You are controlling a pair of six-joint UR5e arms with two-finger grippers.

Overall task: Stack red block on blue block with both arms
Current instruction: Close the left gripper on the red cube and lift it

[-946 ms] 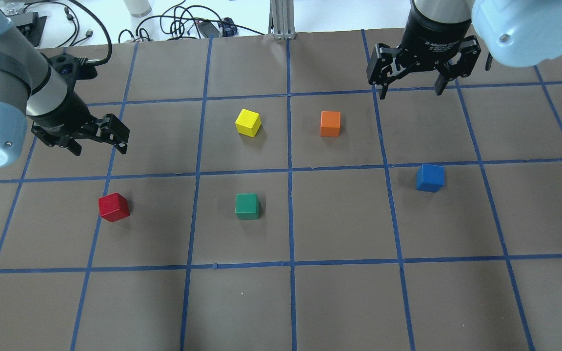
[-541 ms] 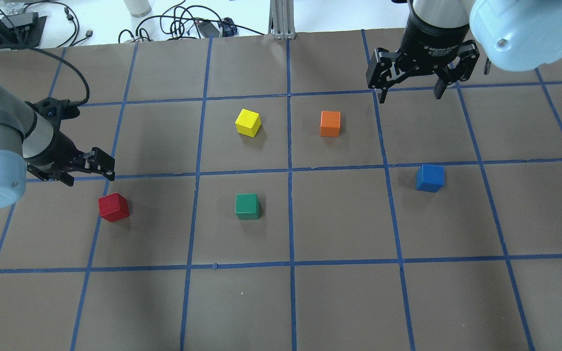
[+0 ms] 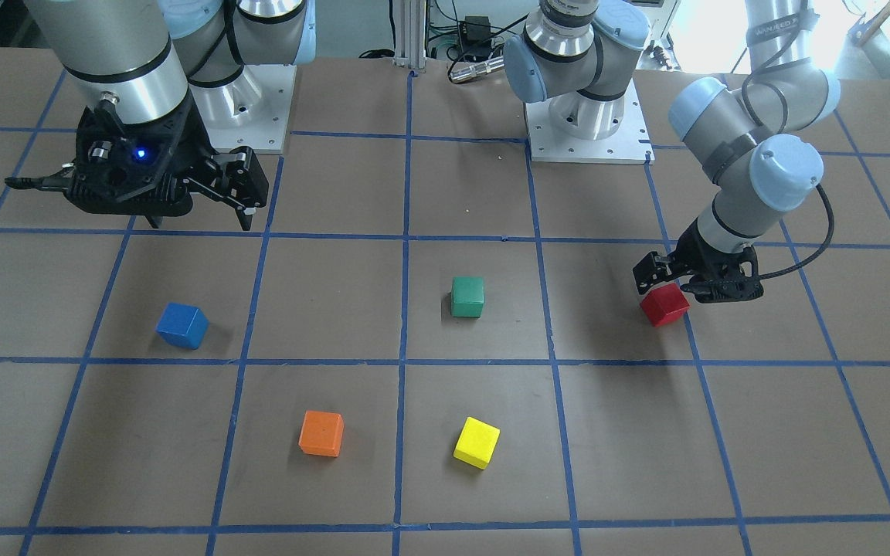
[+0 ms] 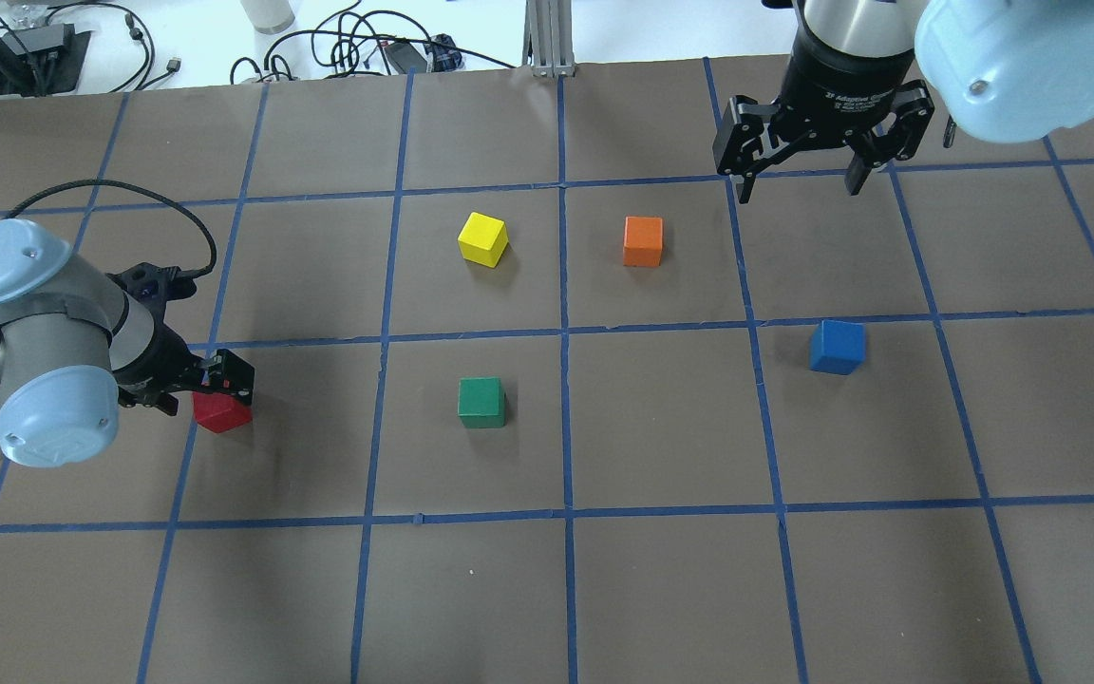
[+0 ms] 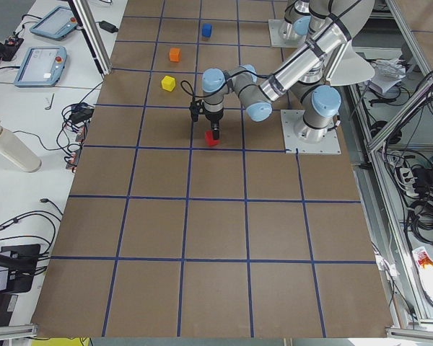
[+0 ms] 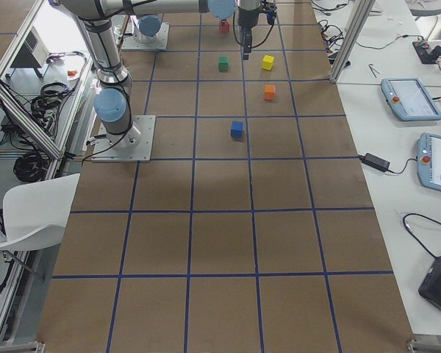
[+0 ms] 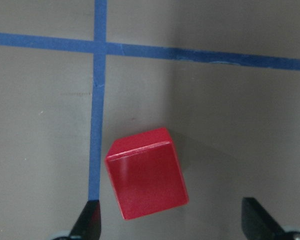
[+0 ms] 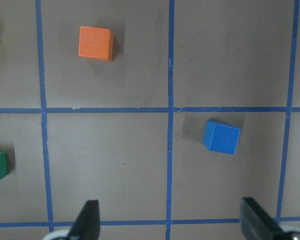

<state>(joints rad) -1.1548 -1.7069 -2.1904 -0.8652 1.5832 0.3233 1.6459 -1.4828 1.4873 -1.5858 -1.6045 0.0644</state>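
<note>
The red block's slanted edge (image 7: 156,210) sits crooked between my left gripper's fingers, so the block will turn square to them when I grip it and lift.
The red block (image 4: 221,415) lies on the brown table at the left. It also shows in the front view (image 3: 664,304) and the left wrist view (image 7: 146,175). My left gripper (image 4: 215,382) is open and low over it, with one fingertip on each side and neither touching. The blue block (image 4: 837,347) lies at the right, alone, and shows in the right wrist view (image 8: 221,137). My right gripper (image 4: 800,185) is open and empty. It hangs high, beyond the blue block toward the table's far edge.
A green block (image 4: 481,402) lies between the red and blue blocks. A yellow block (image 4: 482,238) and an orange block (image 4: 643,241) lie farther back. Blue tape lines (image 4: 564,332) grid the table. Cables lie beyond the far edge.
My left arm has come down, bringing its open gripper from high up near the red block to right over it. The right gripper has hardly moved. No block has moved.
</note>
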